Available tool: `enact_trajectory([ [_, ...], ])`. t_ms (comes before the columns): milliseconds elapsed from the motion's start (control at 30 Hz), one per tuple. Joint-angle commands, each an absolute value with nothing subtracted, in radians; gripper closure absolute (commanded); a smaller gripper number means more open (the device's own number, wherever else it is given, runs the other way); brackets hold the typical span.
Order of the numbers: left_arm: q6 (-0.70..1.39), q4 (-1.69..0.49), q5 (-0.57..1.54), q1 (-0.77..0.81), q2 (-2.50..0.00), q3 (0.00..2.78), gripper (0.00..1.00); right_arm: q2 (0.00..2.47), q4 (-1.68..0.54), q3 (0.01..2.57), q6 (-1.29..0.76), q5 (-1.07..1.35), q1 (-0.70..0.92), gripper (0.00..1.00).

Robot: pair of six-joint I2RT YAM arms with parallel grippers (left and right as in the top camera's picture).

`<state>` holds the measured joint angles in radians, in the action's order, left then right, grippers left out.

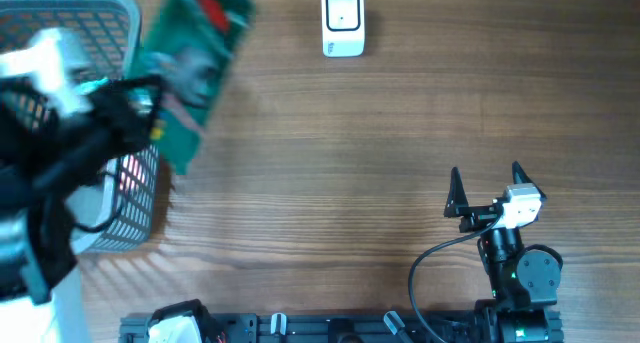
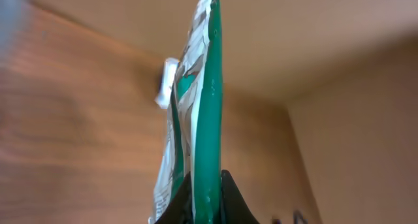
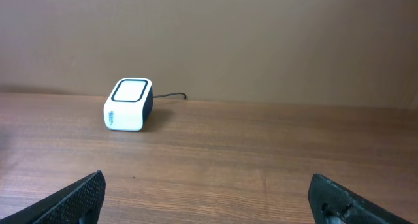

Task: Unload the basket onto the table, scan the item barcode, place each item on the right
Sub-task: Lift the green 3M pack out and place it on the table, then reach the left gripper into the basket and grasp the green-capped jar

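My left gripper should keep going to the tabletop left of my right gripper (image 1: pixel 375 197) and let go of the green packet (image 1: pixel 200 75) there, because the packet is clear of the basket and that tabletop is open.
The item is a green packet (image 1: pixel 195 63) of 3M grip gloves, blurred, hanging in the air just right of the basket. My left gripper (image 1: pixel 150 98) is shut on its lower edge. In the left wrist view the packet (image 2: pixel 206 106) stands edge-on between the black fingers of the left gripper (image 2: pixel 208 185), with white print on its left face. No barcode can be made out. The white scanner (image 1: pixel 342 21) sits at the table's far edge, also seen beyond the packet (image 2: pixel 166 83) and ahead of the right arm (image 3: pixel 128 104). My right gripper (image 1: pixel 487 180) rests open and empty at the near right (image 3: pixel 206 185).
A grey plastic basket (image 1: pixel 135 198) stands at the left edge, under the left arm. The scanner's cable runs off toward the back wall. A black rail with cables lies along the near table edge (image 1: pixel 300 328).
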<state>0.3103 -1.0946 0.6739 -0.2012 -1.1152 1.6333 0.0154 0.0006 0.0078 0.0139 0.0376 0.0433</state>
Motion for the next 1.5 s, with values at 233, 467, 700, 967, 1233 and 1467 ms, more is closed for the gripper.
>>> enact_trajectory([
  [233,0.074,-0.924,0.714,0.38,-1.529,1.311,0.96,0.009,0.003,0.005,0.026,0.053,0.044,0.0],
  [467,0.077,-0.854,0.606,0.431,-1.779,1.29,0.28,0.009,0.003,0.005,0.026,0.053,0.044,0.0],
  [700,0.176,-1.048,0.169,0.3,-1.524,1.584,0.0,0.009,0.003,0.005,0.026,0.053,0.044,0.0],
  [967,0.585,-1.041,-0.237,-0.164,-1.223,1.654,0.0,0.009,0.003,0.005,0.026,0.053,0.044,0.0],
  [1233,0.895,-1.204,-0.232,-0.571,-1.533,1.654,0.0,0.009,0.003,0.005,0.026,0.053,0.044,0.0],
  [1467,0.899,-1.236,-0.225,-0.571,-1.868,1.654,0.0,0.009,0.003,0.005,0.026,0.053,0.044,0.0],
])
